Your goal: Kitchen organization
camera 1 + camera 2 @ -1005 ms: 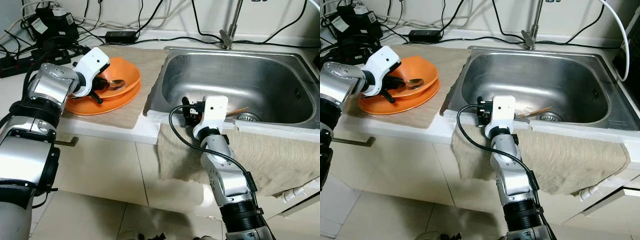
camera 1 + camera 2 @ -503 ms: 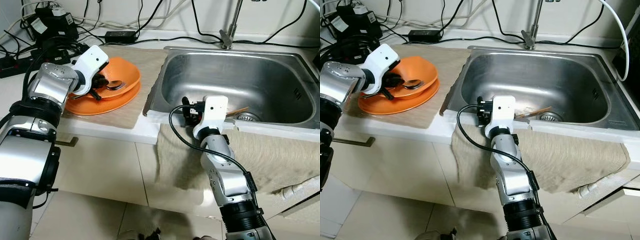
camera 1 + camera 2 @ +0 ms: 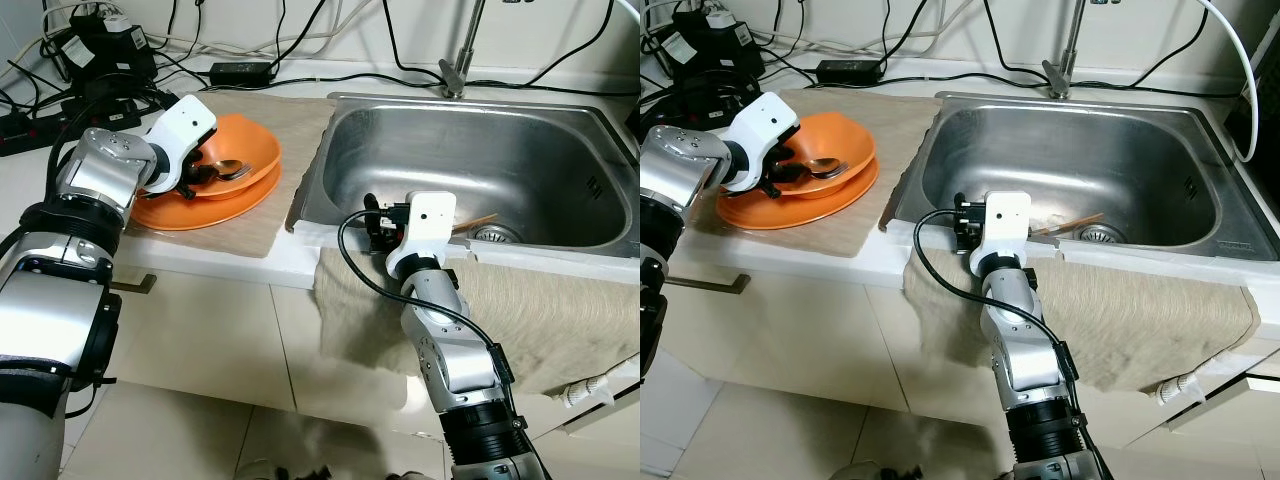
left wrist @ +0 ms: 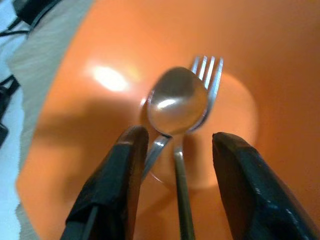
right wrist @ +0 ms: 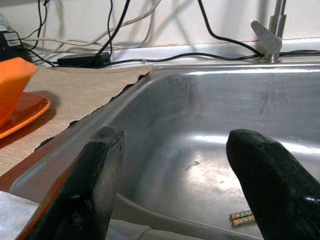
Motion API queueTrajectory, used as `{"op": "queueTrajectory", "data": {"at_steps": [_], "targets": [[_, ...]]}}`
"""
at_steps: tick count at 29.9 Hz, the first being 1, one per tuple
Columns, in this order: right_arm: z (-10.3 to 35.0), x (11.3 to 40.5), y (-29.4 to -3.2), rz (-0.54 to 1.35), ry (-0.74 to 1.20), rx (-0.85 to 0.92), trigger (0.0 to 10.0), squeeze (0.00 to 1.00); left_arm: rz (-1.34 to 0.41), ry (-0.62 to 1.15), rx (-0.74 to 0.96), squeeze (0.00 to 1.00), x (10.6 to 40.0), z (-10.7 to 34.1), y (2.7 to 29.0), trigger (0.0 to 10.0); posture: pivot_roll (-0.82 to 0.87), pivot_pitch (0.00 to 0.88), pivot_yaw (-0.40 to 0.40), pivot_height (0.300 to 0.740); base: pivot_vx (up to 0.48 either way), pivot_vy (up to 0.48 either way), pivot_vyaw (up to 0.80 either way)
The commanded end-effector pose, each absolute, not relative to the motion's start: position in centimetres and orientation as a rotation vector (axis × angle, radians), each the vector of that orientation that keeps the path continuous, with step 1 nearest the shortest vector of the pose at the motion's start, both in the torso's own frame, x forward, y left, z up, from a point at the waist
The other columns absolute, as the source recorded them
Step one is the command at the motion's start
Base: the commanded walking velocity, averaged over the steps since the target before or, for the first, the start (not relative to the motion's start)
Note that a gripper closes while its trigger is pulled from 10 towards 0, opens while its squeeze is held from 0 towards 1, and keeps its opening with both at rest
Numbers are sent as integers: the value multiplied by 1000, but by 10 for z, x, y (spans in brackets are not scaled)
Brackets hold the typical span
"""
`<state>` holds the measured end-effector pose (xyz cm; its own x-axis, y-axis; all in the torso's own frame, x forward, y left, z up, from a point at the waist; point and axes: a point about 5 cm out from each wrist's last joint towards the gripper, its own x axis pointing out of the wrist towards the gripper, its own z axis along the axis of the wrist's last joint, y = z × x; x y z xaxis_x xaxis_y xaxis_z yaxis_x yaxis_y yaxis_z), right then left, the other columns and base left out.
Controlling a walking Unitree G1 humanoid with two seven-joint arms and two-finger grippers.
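The metal spoon's head is lying over the fork, so when I lift the metal spoon (image 4: 177,102), it should come free and leave the fork in the bowl.
An orange bowl (image 3: 255,148) sits on an orange plate (image 3: 205,211) on the counter left of the sink. A metal spoon (image 4: 176,102) and a fork (image 4: 206,67) lie inside the bowl. My left gripper (image 4: 175,172) hovers open in the bowl, its black fingers (image 4: 122,165) on either side of the spoon's handle. My right gripper (image 5: 172,175) rests open at the sink's near rim (image 3: 340,235), aimed into the basin. Chopsticks (image 3: 478,221) lie on the sink floor near the drain (image 3: 497,236).
A beige mat (image 3: 290,125) lies under the plate. A beige towel (image 3: 560,310) hangs over the counter's front edge. Black cables and power adapters (image 3: 95,60) crowd the back of the counter. The faucet (image 3: 458,70) stands behind the sink.
My left gripper has shifted slightly within the bowl and stays over the spoon and fork. The hanging towel's lower edge has moved a little. The right arm is unchanged.
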<state>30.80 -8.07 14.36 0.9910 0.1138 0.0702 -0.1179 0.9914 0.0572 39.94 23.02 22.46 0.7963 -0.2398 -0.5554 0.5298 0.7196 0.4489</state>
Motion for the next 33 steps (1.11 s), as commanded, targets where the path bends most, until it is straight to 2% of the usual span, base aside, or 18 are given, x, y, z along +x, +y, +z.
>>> {"op": "queueTrajectory", "data": {"at_steps": [1, 14, 15, 17, 18, 33], "targets": [[146, 309, -75, 129, -76, 69, 10000, 0, -445, 522, 660, 0, 399, 225, 233, 10000, 74, 2, 74, 740, 0, 0, 0], [147, 309, -74, 128, -79, 69, 10000, 0, -464, 551, 711, 0, 401, 225, 229, 10000, 71, 0, 80, 740, 0, 0, 0], [147, 309, -74, 127, -79, 69, 10000, 0, -466, 556, 704, 0, 401, 224, 228, 1059, 70, 0, 81, 740, 0, 0, 0], [147, 309, -74, 127, -79, 69, 10000, 0, -467, 558, 700, 0, 401, 224, 228, 1059, 71, 0, 81, 740, 0, 0, 0], [147, 309, -74, 126, -79, 70, 10000, 0, -475, 562, 696, 0, 400, 224, 228, 0, 70, 0, 81, 740, 0, 0, 0], [146, 309, -74, 129, -74, 72, 10000, 0, -504, 577, 705, 0, 399, 222, 228, 0, 79, 6, 80, 740, 0, 0, 0]]}}
